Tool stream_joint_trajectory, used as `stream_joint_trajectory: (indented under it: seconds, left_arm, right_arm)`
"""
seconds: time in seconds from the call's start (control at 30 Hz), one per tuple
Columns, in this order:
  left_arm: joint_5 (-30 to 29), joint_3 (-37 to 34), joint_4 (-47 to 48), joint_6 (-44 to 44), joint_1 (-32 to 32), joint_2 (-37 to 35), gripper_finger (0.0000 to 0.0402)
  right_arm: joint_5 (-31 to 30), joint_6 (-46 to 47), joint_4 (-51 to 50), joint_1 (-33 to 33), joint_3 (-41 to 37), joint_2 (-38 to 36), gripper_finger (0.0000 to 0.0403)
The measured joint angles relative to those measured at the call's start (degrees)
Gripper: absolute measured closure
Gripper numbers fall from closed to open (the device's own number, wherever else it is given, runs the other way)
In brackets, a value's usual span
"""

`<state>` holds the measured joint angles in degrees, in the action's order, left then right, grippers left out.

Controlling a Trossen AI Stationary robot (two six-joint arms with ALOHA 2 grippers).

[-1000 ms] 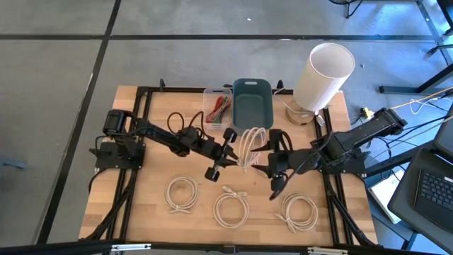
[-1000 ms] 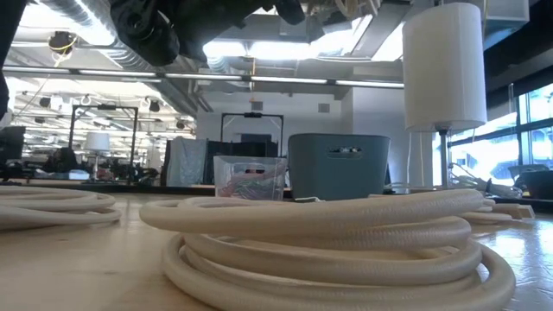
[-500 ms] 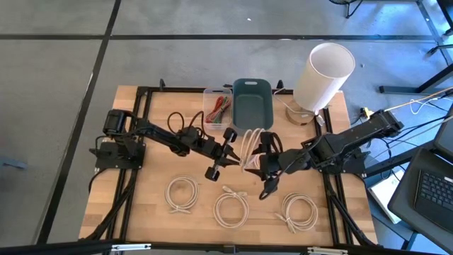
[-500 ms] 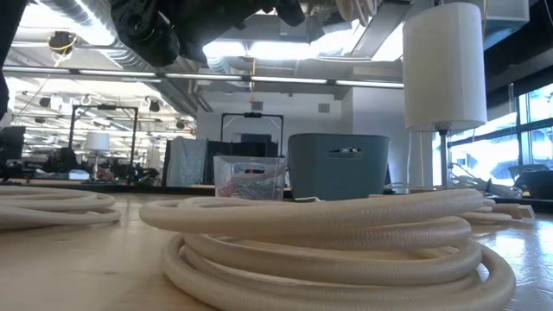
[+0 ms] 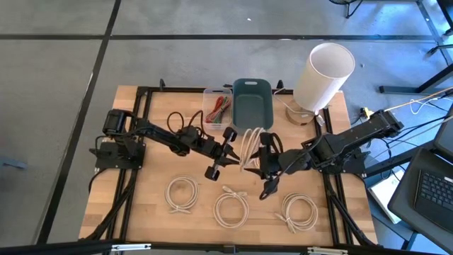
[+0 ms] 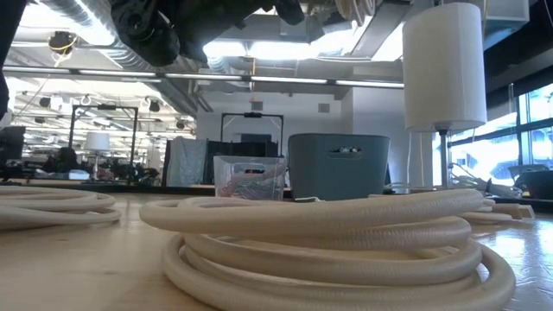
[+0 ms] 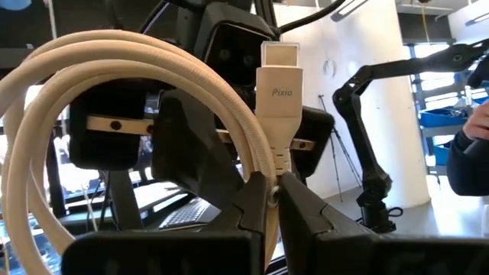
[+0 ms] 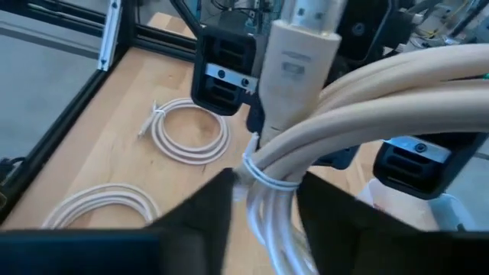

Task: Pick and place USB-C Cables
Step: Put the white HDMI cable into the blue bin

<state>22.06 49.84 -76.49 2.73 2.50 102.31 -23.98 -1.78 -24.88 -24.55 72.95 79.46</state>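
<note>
My left gripper is holding the coil (image 5: 250,146) below its plug while my right gripper is still closing on it. Next, my left gripper lets go and moves away before my right gripper takes the coil into the grey bin (image 5: 253,106).
My left gripper (image 5: 237,152) is shut on a cream-white cable coil (image 5: 251,144) and holds it above the table's middle, in front of the grey bin (image 5: 253,103). My right gripper (image 5: 259,161) is open just right of it. In the right wrist view its fingers (image 8: 200,218) stand on either side of the coil's tied section (image 8: 263,172). Three more cream coils lie flat on the near half of the table (image 5: 182,193), (image 5: 232,209), (image 5: 299,211). Coloured bundles sit in a clear box (image 5: 218,106). My left gripper (image 7: 273,191) pinches the coil's strands between its two fingers just below the white plug (image 7: 281,92), at the bottom of the loop (image 7: 263,177). The fingers come level from the table's left. The coil is lifted clear and stands upright above them. My right gripper flanks the tied section; I cannot tell whether it touches it.
The grey bin (image 6: 337,164) and the clear box (image 6: 251,177) stand at the far edge. A tall white lamp (image 5: 322,74) rises at the far right corner. Black frame rails run along the table's left and right sides. In the low view one coil (image 6: 337,246) fills the foreground.
My right gripper has moved toward the table's left, up to the coil that my left gripper holds, and its fingers now stand around the tied section. The left gripper and the coil have stayed where they were.
</note>
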Motion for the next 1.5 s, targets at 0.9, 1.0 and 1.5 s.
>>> stream_joint_trajectory:
  seconds: [0.9, 1.0, 1.5]
  left_arm:
    - [-18.0, 0.2, 12.5, 6.8, 0.7, -4.6, 0.0199]
    - [-21.2, 0.2, 20.7, 9.8, 1.2, -9.1, 0.0188]
    - [-31.4, 0.0, 39.4, 9.0, 3.4, -22.5, 0.0199]
  right_arm:
    - [-24.5, 4.0, -16.1, 0.1, 0.0, -0.5, 0.0371]
    - [-27.3, 8.2, -21.2, 1.5, 0.0, -0.6, 0.0371]
    - [1.7, -3.6, -23.0, 29.0, 4.2, -0.6, 0.0371]
